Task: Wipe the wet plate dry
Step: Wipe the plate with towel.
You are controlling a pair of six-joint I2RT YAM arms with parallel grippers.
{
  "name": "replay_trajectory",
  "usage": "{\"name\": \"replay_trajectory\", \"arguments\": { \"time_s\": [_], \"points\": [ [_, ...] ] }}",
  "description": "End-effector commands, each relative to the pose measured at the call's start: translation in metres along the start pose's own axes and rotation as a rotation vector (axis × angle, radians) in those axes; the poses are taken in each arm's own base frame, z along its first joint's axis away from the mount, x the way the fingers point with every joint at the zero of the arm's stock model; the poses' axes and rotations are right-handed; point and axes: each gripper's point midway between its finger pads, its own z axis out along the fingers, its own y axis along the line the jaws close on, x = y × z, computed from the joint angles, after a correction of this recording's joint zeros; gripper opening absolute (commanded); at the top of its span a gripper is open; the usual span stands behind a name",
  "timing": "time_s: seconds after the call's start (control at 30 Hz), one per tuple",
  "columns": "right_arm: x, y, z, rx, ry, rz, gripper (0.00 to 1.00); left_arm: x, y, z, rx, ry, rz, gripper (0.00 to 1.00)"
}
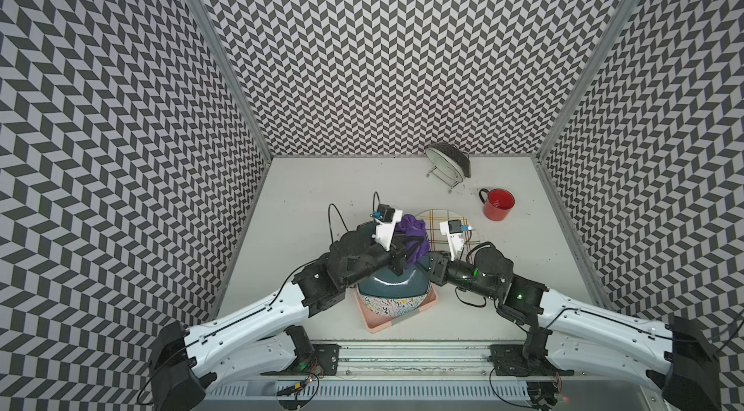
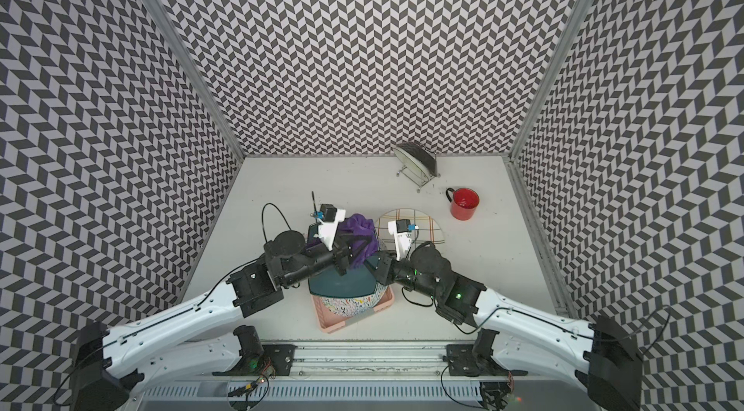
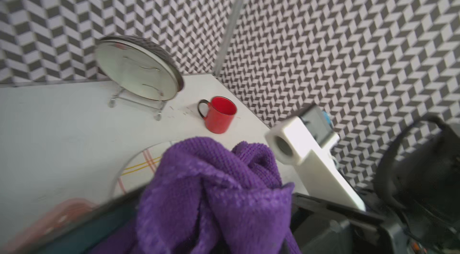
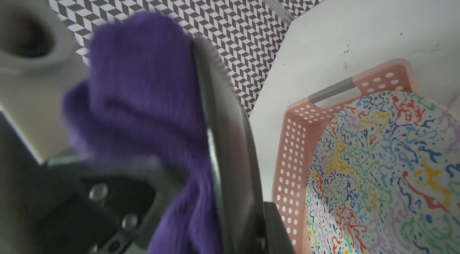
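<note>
The plate's bottom side is toward the pink basket and away from the purple cloth (image 1: 416, 240), so I should lift the plate upright (image 1: 397, 284) and move my left gripper behind it.
A dark teal plate (image 1: 392, 284) (image 2: 342, 282) is held tilted, low over a pink basket, in both top views. My right gripper (image 1: 432, 268) (image 2: 376, 266) is shut on its right rim; the right wrist view shows the plate (image 4: 229, 140) edge-on with one finger (image 4: 276, 227) against it. My left gripper (image 1: 406, 252) (image 2: 354, 252) is shut on a bunched purple cloth (image 1: 410, 227) (image 2: 358, 227) that lies against the plate's upper face. The cloth (image 3: 211, 190) covers the lower middle of the left wrist view and hides the left jaws. It also shows beside the plate as the cloth (image 4: 139, 86).
The pink perforated basket (image 1: 376, 322) (image 4: 296, 140) holds a colourful squiggle-patterned plate (image 1: 386, 304) (image 4: 385, 178). A plaid plate (image 1: 443, 215) (image 3: 142, 165) lies flat behind the arms. A red mug (image 1: 498, 204) (image 3: 220, 114) and a wire rack with an upright plate (image 1: 449, 165) (image 3: 137, 78) stand at the back right.
</note>
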Motion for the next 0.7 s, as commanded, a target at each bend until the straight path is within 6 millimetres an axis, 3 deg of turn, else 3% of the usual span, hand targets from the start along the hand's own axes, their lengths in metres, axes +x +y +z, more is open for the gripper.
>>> {"name": "replay_trajectory", "arguments": {
  "time_s": [0.0,0.07,0.17,0.27,0.33,0.43,0.53,0.67],
  "points": [
    [-0.101,0.118,-0.071,-0.411,-0.359,-0.086,0.0,0.016,0.026,-0.009,-0.076,0.027,-0.007,0.0],
    [-0.109,0.115,-0.084,-0.398,-0.382,-0.093,0.0,0.004,0.047,-0.024,-0.104,-0.036,-0.075,0.0],
    [-0.093,0.12,-0.083,-0.426,-0.304,-0.115,0.0,-0.011,0.044,-0.035,-0.052,-0.086,-0.082,0.0],
    [-0.071,0.119,-0.059,-0.436,-0.21,-0.107,0.0,-0.005,0.022,-0.013,-0.021,-0.019,-0.029,0.0],
    [-0.07,0.123,-0.052,-0.448,-0.207,-0.109,0.0,0.008,0.008,0.005,-0.037,0.036,0.004,0.0],
    [-0.088,0.13,-0.053,-0.439,-0.272,-0.125,0.0,0.011,0.007,0.015,-0.058,0.05,0.0,0.0],
    [-0.122,0.121,-0.062,-0.376,-0.351,-0.118,0.0,-0.018,0.01,0.004,-0.006,-0.041,-0.063,0.0],
    [-0.158,0.111,-0.095,-0.392,-0.424,-0.118,0.0,-0.065,0.019,-0.032,0.123,-0.183,-0.179,0.0]
  ]
}}
